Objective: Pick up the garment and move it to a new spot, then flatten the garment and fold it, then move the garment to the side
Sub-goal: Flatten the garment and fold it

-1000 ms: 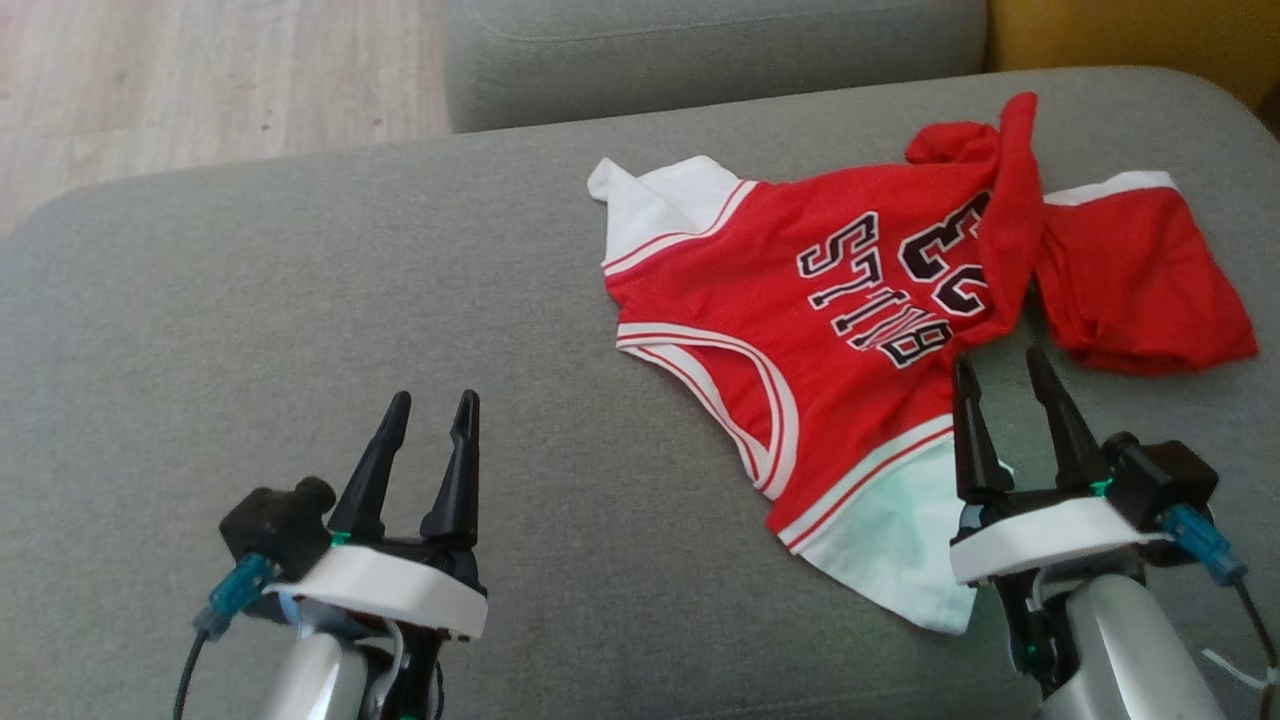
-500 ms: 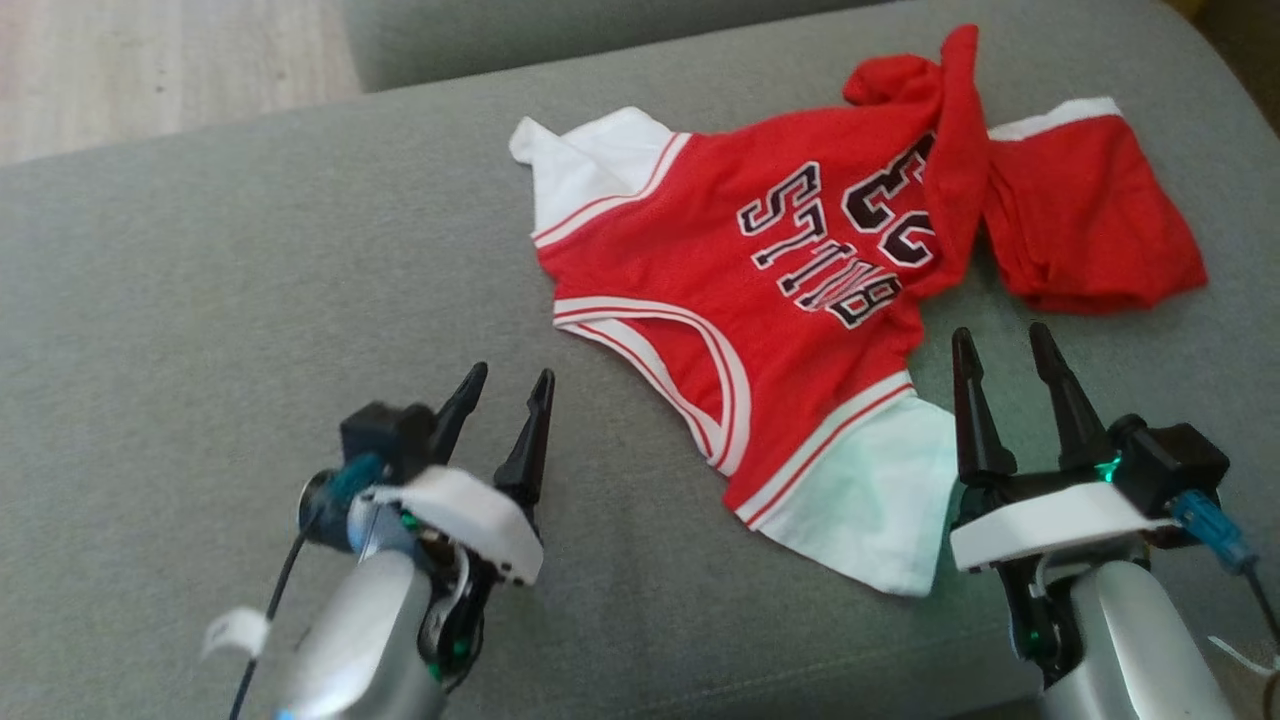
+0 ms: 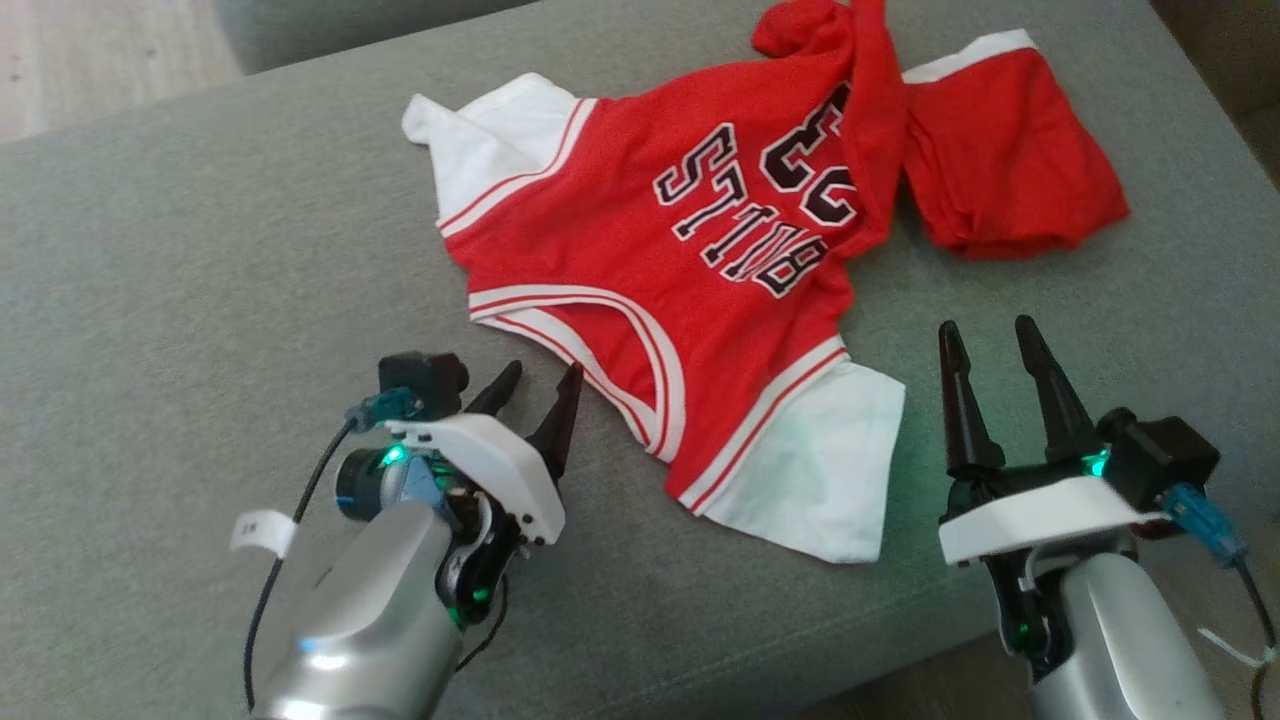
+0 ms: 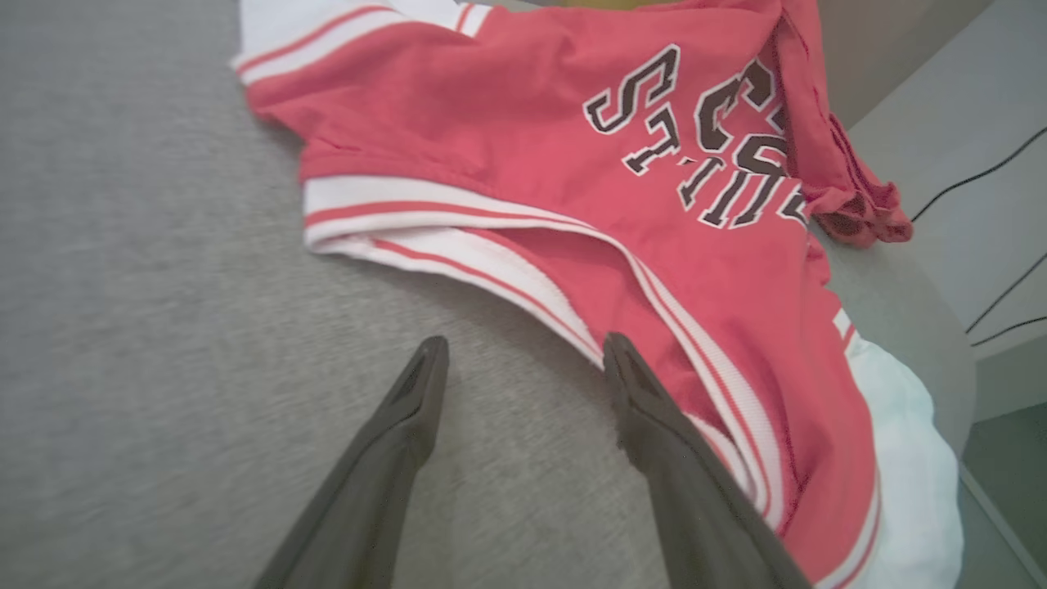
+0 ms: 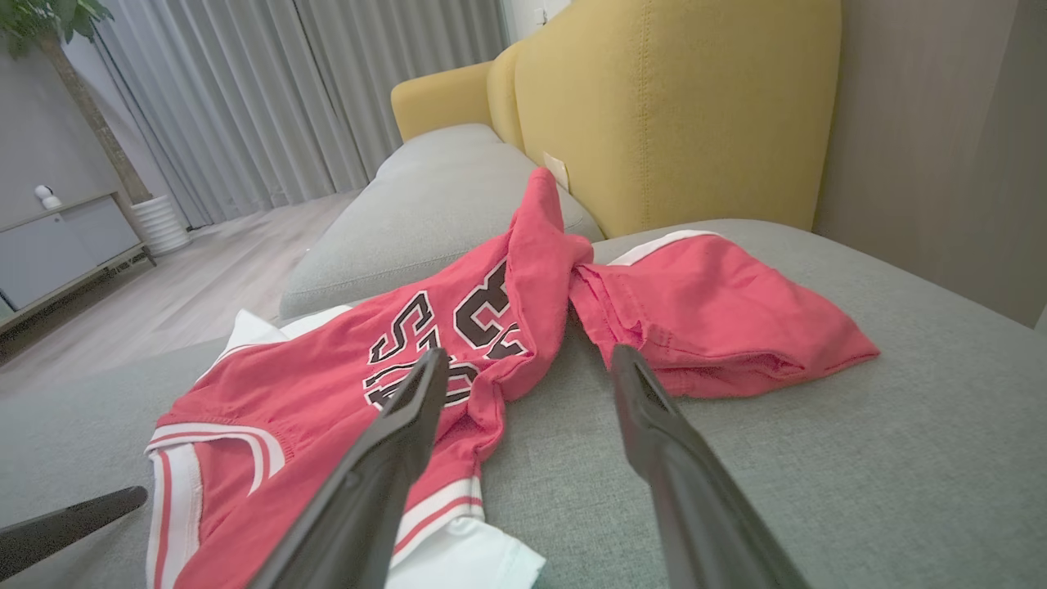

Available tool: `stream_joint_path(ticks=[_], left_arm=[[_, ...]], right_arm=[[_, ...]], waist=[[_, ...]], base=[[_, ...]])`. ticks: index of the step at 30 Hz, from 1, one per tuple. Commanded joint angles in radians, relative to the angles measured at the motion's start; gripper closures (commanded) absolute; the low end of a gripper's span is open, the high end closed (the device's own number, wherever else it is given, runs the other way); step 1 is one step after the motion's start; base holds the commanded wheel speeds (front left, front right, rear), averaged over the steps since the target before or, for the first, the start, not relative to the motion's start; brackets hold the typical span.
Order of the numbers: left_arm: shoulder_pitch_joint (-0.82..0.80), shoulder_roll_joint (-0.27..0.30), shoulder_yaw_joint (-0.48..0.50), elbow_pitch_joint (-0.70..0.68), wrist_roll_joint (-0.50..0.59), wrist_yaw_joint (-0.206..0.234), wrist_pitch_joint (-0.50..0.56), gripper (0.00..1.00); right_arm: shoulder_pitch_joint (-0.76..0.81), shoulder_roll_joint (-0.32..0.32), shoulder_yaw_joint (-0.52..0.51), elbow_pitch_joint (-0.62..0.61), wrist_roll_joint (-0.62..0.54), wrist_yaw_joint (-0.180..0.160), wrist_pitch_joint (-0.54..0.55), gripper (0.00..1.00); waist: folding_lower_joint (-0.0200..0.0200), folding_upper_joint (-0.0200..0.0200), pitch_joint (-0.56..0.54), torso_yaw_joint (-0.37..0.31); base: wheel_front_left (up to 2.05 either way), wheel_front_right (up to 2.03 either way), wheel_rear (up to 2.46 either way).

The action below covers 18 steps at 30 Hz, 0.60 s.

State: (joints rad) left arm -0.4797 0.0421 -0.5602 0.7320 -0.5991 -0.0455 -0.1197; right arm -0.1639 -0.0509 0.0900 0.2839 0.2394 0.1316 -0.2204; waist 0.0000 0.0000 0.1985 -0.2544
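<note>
The folded red cloth (image 3: 1014,158) is squared in shape and has its own white edge (image 3: 972,55). The cloth should stay behind when I pull the jersey by its collar.
A red jersey (image 3: 700,250) with white sleeves, striped trim and black lettering lies crumpled on the grey sofa cushion (image 3: 200,250), a separate folded red garment just to its right. In the left wrist view the same jersey (image 4: 523,164) has its striped collar just ahead of the fingertips. My left gripper (image 3: 540,378) (image 4: 523,352) is open, tilted toward that collar edge, nothing between its fingers. My right gripper (image 3: 985,330) (image 5: 527,356) is open beside the white sleeve, pointing at the folded red garment (image 5: 703,319), holding nothing.
A yellow sofa back (image 5: 671,106) rises behind the cushion at the far right. A second grey cushion (image 5: 442,196) lies beyond the jersey. Wooden floor (image 3: 60,50) shows at the far left; the cushion's near edge (image 3: 800,640) runs close to my right arm.
The head camera has shifted, so the whole scene slides left and up. My left gripper has swung right and forward, still open, nearing the jersey's striped collar. The right gripper keeps its pose.
</note>
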Motion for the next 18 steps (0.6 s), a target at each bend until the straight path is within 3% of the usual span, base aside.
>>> stream_joint_path(ticks=[1,7,12,13,14,18], left_arm=[[-0.052,0.008,0.015,-0.021,-0.024,-0.005,0.001,0.00],[-0.103,0.008,-0.070,0.026,-0.104,0.022,0.032,0.00],[-0.114,0.008,-0.124,0.042,-0.158,0.008,0.045,0.00],[-0.115,0.008,-0.134,0.044,-0.168,0.004,0.048,0.29],[-0.117,0.008,-0.143,0.047,-0.175,0.001,0.046,1.00],[-0.124,0.008,-0.153,0.060,-0.199,0.003,0.006,1.00]], right_arm=[[-0.041,0.001,0.025,-0.026,0.010,-0.001,-0.015,0.00],[-0.051,0.001,0.034,-0.016,0.023,-0.001,-0.027,0.00],[-0.054,0.001,0.035,-0.008,0.026,-0.001,-0.033,0.00],[-0.054,0.001,0.034,-0.006,0.026,-0.001,-0.034,0.00],[-0.055,0.001,0.033,-0.004,0.026,-0.001,-0.034,0.00],[-0.056,0.001,0.026,0.003,0.022,-0.001,-0.036,0.00]], waist=[[0.0000,0.0000,0.010,-0.016],[0.0000,0.0000,0.029,-0.054],[0.0000,0.0000,0.036,-0.065],[0.0000,0.0000,0.035,-0.065],[0.0000,0.0000,0.034,-0.065],[0.0000,0.0000,0.020,-0.054]], base=[[0.00,0.00,0.00],[0.00,0.00,0.00],[0.00,0.00,0.00],[0.00,0.00,0.00],[0.00,0.00,0.00],[0.00,0.00,0.00]])
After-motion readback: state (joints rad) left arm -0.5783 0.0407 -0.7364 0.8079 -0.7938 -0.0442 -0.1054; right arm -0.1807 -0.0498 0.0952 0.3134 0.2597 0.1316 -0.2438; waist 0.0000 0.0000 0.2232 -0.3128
